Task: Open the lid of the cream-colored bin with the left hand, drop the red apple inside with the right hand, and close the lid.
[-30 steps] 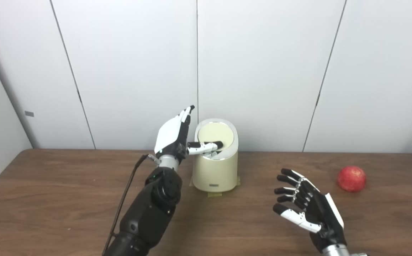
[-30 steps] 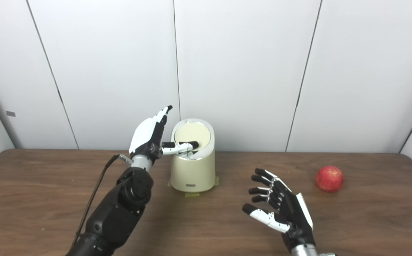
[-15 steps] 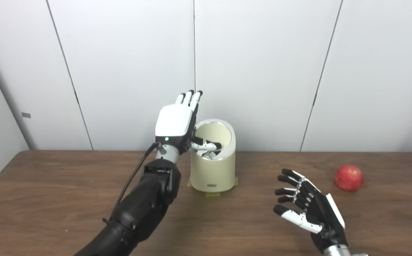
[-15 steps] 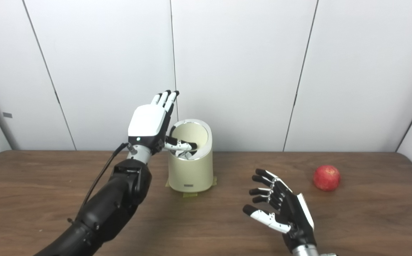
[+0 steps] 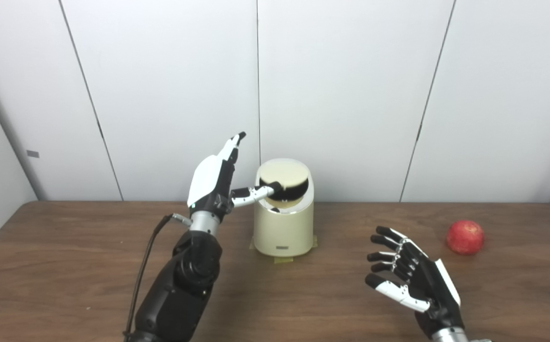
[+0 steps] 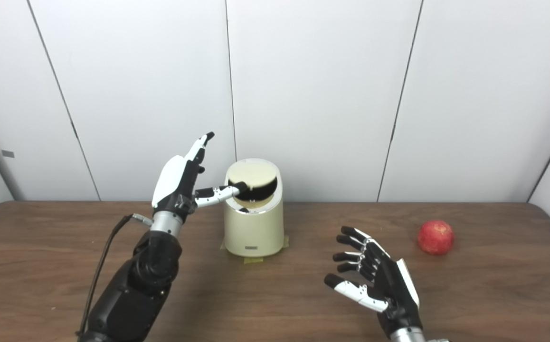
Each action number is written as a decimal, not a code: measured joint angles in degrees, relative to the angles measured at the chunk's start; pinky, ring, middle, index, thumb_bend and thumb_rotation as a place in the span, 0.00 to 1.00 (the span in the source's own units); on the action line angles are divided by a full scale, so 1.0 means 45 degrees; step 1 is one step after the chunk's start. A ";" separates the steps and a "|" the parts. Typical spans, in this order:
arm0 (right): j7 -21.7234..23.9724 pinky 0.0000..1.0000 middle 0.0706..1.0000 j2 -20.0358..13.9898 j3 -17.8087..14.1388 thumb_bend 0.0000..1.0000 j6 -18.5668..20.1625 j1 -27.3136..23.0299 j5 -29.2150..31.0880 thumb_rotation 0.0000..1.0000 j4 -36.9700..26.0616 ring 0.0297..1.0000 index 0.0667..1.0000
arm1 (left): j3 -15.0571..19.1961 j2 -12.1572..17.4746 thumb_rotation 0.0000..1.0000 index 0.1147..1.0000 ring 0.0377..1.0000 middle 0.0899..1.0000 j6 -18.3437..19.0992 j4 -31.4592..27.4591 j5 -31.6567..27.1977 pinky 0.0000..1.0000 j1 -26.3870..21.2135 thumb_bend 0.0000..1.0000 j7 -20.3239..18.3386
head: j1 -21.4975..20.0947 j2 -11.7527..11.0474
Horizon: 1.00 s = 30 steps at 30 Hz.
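Note:
I expect the lid [image 5: 284, 172] to swing back and stay open when I push it up, since the dark gap [image 5: 292, 193] shows only under the lid's front edge.
The cream-colored bin [image 5: 283, 228] stands at the table's back middle. Its round lid [image 5: 282, 173] is tilted, and a dark crescent of opening shows under its front edge. My left hand [image 5: 211, 183] is upright just left of the bin, open, fingers pointing up. Its thumb [image 5: 251, 192] reaches sideways and touches the lid's left edge. The red apple [image 5: 465, 237] lies on the table far to the right, untouched. My right hand [image 5: 410, 282] hovers open near the front right, fingers spread toward the left, well short of the apple.
The brown wooden table [image 5: 66, 266] runs to white wall panels close behind the bin. Yellowish tape [image 5: 282, 259] shows under the bin's base. A black cable [image 5: 146, 251] hangs beside my left forearm.
Half a second ago my left thumb was pushed down inside the bin's mouth. The hand has since drawn back left and nearer to me, and the lid has swung partway back. The right hand and apple stayed put.

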 measured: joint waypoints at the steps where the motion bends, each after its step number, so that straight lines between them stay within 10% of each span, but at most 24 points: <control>1: 0.0002 0.57 0.76 0.0003 0.0003 0.82 0.0000 0.0000 0.0001 0.34 -0.0003 0.64 0.77 | 0.0391 -0.0070 0.31 1.00 0.95 0.98 -0.0196 -0.0463 -0.0575 0.81 0.0184 0.73 -0.0058 | 0.0000 0.0000; 14: -0.0010 0.58 0.76 -0.0014 -0.0083 0.82 0.0023 -0.0002 0.0078 0.32 0.0004 0.65 0.76 | 0.1642 0.0194 0.15 0.78 0.70 0.76 -0.1458 -0.2356 -0.3206 0.58 0.4674 0.65 -0.1065 | 0.0078 0.0039; 20: 0.0008 0.55 0.76 0.0038 -0.0090 0.80 0.0030 -0.0048 0.0177 0.30 0.0002 0.64 0.77 | 0.1902 0.0439 0.09 0.71 0.62 0.68 -0.3403 -0.2312 -0.3810 0.58 0.5357 0.66 -0.1347 | 0.0019 0.0020; 30: -0.0009 0.56 0.77 -0.0253 -0.0537 0.81 0.0029 -0.0470 0.0481 0.31 -0.0087 0.65 0.78 | 0.1895 0.0482 0.05 0.68 0.62 0.64 -0.3732 -0.2323 -0.4066 0.61 0.5919 0.69 -0.2025 | -0.0857 -0.0215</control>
